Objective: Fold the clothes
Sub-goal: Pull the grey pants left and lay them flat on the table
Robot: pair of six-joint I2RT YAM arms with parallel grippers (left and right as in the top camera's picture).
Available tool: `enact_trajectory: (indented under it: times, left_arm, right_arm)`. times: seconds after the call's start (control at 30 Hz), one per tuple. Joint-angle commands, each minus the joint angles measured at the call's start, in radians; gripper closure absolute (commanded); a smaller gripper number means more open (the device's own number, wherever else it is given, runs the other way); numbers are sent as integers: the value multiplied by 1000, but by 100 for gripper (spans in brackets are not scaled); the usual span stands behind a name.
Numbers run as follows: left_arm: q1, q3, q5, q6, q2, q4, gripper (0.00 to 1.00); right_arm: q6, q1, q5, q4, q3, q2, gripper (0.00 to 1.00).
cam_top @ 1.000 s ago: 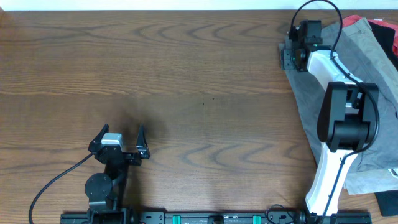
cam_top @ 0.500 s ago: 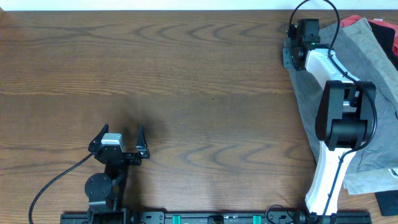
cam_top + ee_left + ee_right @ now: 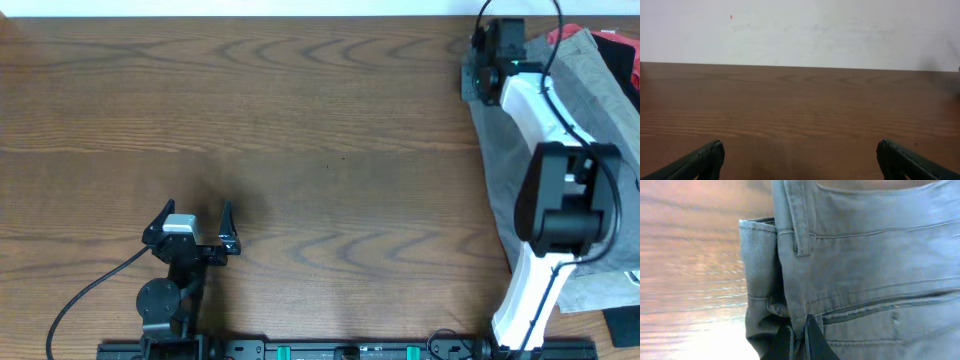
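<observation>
My right gripper should keep pulling the grey trousers it pinches by the waistband [image 3: 795,292] until they lie across the table's middle [image 3: 340,195], which is clear.
Grey trousers [image 3: 590,110] lie in a heap at the table's right side, under my right arm. At the far right corner my right gripper [image 3: 476,72] is shut on their waistband edge. In the right wrist view the black fingertips [image 3: 812,339] pinch a fold of grey cloth [image 3: 799,325] beside a belt loop [image 3: 799,225] and a seam. My left gripper [image 3: 196,222] rests near the front left, wide open, far from the clothes. Its two fingertips [image 3: 707,156] stand apart over bare wood with nothing between them.
Red and dark garments [image 3: 618,45] lie at the far right edge beyond the trousers. A white cloth edge [image 3: 630,278] shows at the right. The wooden table [image 3: 300,120] stretches across the middle and left. A white wall [image 3: 800,30] stands behind the table's far edge.
My right gripper has closed on the trousers' waistband and risen slightly, pulling the cloth with it. The left arm has not moved.
</observation>
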Motion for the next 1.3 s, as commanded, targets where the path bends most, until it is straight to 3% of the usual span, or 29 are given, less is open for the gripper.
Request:
enact_trajectory:
  times: [0.0, 0.37, 0.67, 0.93, 0.97, 1.0, 1.07, 1.1, 1.2, 1.27]
  left_arm:
    - [-4, -17, 11, 6, -6, -32, 2]
    - [-4, -17, 11, 6, -6, -32, 2]
    - [-4, -17, 11, 6, -6, -32, 2]
    - [-4, -17, 11, 6, -6, -32, 2]
    - [-4, -17, 11, 6, -6, -32, 2]
    - [-4, -17, 11, 6, -6, -32, 2]
    - [-4, -17, 11, 6, -6, -32, 2]
    - [-4, -17, 11, 6, -6, -32, 2]
    - [-4, -17, 11, 6, -6, -32, 2]
    - [-4, -17, 11, 6, -6, -32, 2]
  right_arm:
    - [25, 31, -58, -13, 0, -105, 99]
    - [25, 220, -289, -82, -1, -182, 99]
    - [26, 542, -402, -120, -2, -177, 99]
    - [98, 827, -387, -111, -2, -177, 98]
    - [113, 846, -372, -108, -2, -177, 95]
    - [126, 863, -350, -108, -1, -177, 84]
    - [134, 882, -307, -113, 2, -180, 40]
    - [134, 883, -288, -119, 3, -186, 29]
    - [148, 866, -221, -172, 21, -215, 11]
    - [166, 836, -186, -222, 41, -248, 5]
